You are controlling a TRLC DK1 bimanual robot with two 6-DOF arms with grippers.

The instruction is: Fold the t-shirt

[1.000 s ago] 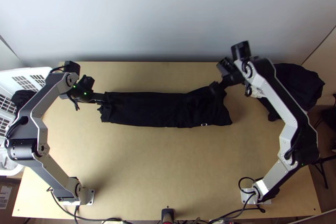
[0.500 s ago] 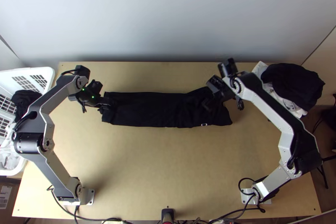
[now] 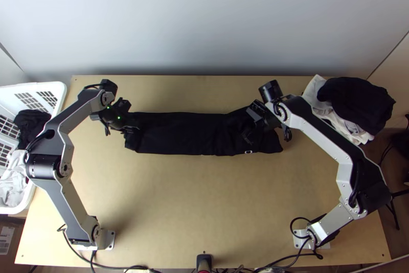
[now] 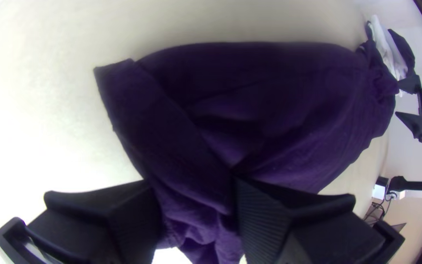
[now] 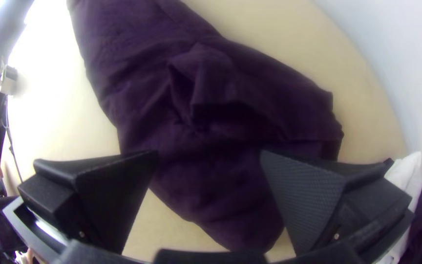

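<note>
The t-shirt's raised end should sag and fold over when I lift it, while the t-shirt's wider end stays where it is, because the cloth there bunches up in soft wrinkles.
At the left end of the black t-shirt, my left gripper is low over the cloth. The t-shirt lies as a long narrow strip across the table, folded lengthwise. In the left wrist view, my left gripper stands open with bunched cloth of the t-shirt between its fingers. Over the strip's wider right end is my right gripper. The right wrist view has my right gripper wide open above the wrinkled t-shirt, a raised fold beyond its fingertips.
A white basket with dark cloth and white cloth stands at the left edge. A pile of white cloth and black cloth lies at the back right. Bare wooden table extends in front of the strip.
My left gripper has moved right, further over the strip's left end, which has bunched slightly. My right gripper has moved left and toward the near edge, onto the strip's right part, uncovering the pile.
</note>
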